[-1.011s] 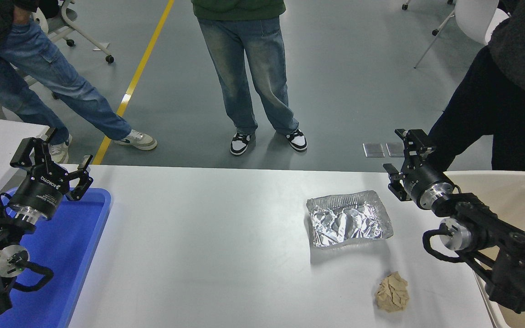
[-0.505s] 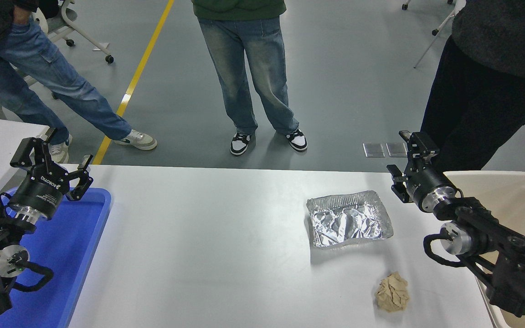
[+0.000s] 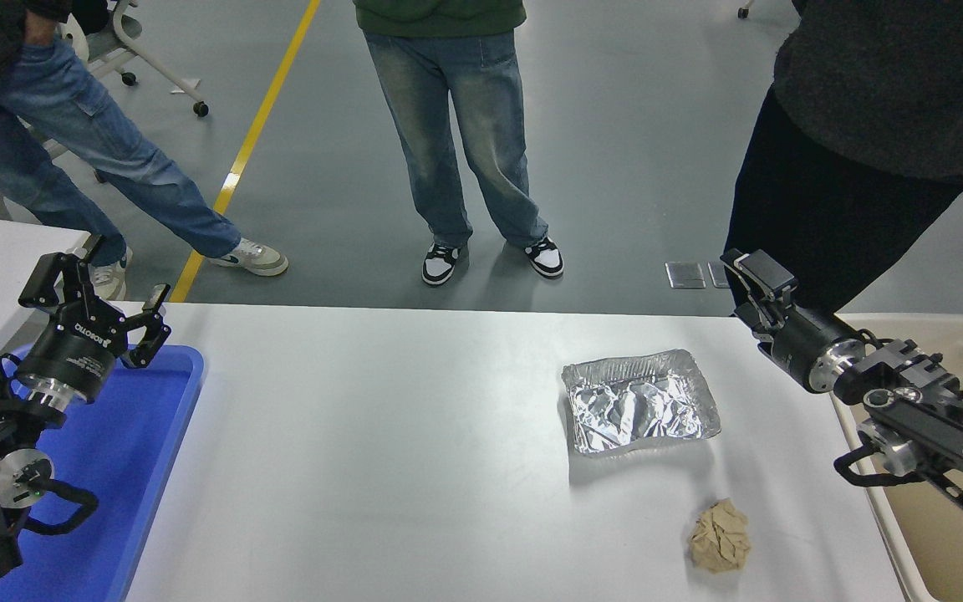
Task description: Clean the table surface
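The foil wrapper's near edge [image 3: 649, 443] arches above its shadow, so I expect the foil wrapper to stay wide and spread out when I lift it by its side.
The white table surface [image 3: 381, 451] fills the lower part of the head view. On its right half lie a crumpled foil wrapper [image 3: 639, 401] and, nearer to me, a ball of brown paper [image 3: 720, 537]. My right gripper [image 3: 745, 288] hovers over the table's far right edge, to the right of the foil wrapper. It is open, holds nothing, and its wrist is turned sideways. My left gripper [image 3: 101, 284] is parked open and empty above the far end of the blue tray [image 3: 147, 468].
A beige bin [image 3: 941, 518] stands off the table's right edge, under my right forearm. A person in dark clothes [image 3: 866, 150] stands close behind the right gripper. Two more people in jeans [image 3: 456, 125] stand on the far floor.
My right arm has swung right and rolled its wrist, so the forearm now lies over the bin. The person in dark clothes has stepped left, closer to the table. The left arm has not moved.
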You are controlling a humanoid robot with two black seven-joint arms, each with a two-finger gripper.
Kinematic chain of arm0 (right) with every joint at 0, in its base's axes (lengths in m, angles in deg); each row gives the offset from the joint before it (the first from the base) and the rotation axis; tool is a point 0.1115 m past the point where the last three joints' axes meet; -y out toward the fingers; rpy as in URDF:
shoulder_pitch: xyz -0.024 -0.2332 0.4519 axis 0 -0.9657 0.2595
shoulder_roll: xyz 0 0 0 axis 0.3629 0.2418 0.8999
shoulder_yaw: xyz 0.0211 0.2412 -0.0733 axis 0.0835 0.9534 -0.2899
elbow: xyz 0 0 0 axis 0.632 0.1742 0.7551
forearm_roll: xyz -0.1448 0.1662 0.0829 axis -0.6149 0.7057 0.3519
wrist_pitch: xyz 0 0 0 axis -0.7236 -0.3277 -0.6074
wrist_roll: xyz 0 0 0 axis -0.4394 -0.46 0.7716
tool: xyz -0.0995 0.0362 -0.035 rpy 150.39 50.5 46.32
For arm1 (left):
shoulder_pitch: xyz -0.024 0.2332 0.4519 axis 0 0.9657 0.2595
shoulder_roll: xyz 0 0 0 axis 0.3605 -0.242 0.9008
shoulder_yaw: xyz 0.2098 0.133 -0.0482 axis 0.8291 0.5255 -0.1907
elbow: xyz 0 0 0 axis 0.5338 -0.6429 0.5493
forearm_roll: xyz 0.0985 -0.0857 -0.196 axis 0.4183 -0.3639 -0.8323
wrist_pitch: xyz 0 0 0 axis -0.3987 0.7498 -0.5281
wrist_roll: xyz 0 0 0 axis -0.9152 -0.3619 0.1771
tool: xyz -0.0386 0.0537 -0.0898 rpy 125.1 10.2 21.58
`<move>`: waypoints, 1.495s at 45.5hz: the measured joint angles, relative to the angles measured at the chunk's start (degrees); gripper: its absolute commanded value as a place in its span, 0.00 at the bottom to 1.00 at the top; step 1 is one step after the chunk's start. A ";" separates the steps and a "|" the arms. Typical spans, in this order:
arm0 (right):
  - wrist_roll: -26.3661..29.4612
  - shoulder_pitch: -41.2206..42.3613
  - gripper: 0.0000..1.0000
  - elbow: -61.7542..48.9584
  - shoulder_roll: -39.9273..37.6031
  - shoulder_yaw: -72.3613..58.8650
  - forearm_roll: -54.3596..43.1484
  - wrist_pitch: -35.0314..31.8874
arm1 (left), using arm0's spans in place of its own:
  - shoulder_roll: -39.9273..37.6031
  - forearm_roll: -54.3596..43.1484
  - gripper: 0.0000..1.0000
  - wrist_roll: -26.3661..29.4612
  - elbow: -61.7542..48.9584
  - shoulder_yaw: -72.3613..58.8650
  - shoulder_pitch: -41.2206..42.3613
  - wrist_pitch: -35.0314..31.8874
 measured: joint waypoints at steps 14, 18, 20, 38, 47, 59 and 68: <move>2.76 9.39 1.00 1.57 -3.68 -10.33 -13.72 -3.48 | 0.00 0.00 1.00 0.00 0.00 0.00 0.00 0.02; 3.17 12.27 1.00 1.69 -3.95 -13.04 -18.25 -5.10 | 0.00 0.00 1.00 0.00 0.00 0.00 0.00 0.03; 3.33 13.77 1.00 1.72 -3.99 -14.55 -20.68 -6.00 | 0.00 0.00 1.00 0.00 0.00 0.00 0.00 0.03; 3.87 22.24 1.00 0.10 0.54 -26.75 -35.45 -12.05 | 0.01 0.00 1.00 0.00 0.00 0.00 -0.02 0.03; 3.98 23.10 1.00 -5.80 5.16 -31.19 -38.56 -13.99 | 0.01 0.00 1.00 0.00 0.00 0.00 -0.02 0.03; 4.08 21.70 1.00 -14.21 9.74 -33.95 -39.23 -16.71 | 0.01 0.00 1.00 0.00 0.00 0.00 -0.02 0.03; 4.13 19.79 1.00 -17.78 11.54 -34.67 -39.25 -18.31 | 0.01 0.00 1.00 0.00 0.00 0.00 -0.02 0.03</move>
